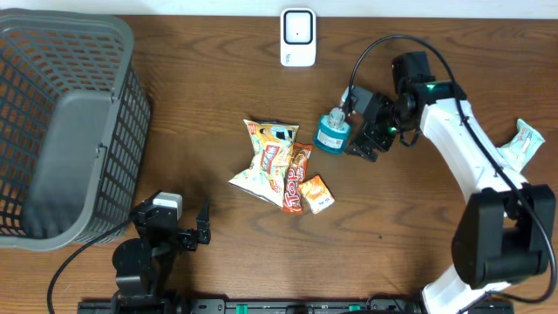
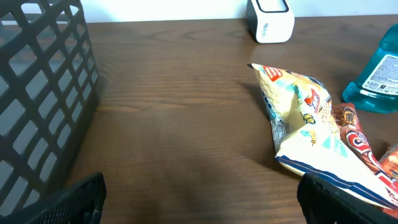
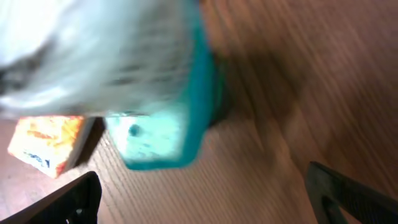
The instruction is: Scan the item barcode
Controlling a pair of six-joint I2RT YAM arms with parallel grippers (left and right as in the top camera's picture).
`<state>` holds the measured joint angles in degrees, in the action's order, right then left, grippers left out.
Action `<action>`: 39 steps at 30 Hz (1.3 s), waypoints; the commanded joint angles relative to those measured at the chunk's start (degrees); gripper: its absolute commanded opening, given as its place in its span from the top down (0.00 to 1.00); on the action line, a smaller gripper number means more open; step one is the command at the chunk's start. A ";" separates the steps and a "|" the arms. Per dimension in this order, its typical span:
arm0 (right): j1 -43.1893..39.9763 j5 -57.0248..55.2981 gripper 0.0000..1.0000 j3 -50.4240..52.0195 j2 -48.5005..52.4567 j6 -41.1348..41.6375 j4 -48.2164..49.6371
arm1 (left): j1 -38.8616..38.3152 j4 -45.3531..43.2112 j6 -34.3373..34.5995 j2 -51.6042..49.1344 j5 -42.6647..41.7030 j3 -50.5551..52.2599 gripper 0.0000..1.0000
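The mouthwash bottle's label points away from the barcode scanner, so next my right gripper grabs the bottle by its cap, picks it up and turns it around.
A teal mouthwash bottle stands upright right of centre. My right gripper is just to its right, open. In the right wrist view the bottle is a blur just ahead of the spread fingers, and nothing lies inside the right gripper. A white barcode scanner stands at the back edge of the table. My left gripper rests open at the front left, empty, and faces a chip bag.
A grey mesh basket fills the left side. Snack bags and a small orange box lie in the middle, close to the bottle. A pale teal packet lies at the far right beside the right arm.
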<state>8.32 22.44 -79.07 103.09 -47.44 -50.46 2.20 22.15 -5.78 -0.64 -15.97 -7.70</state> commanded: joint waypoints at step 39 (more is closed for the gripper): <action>8.41 -3.06 0.39 -0.85 6.75 15.28 12.04 | 0.13 1.29 0.52 0.04 0.20 0.83 0.02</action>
<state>16.27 21.96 -80.55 107.00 -33.47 -37.76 2.20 22.15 -5.78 -0.64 -15.97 -7.70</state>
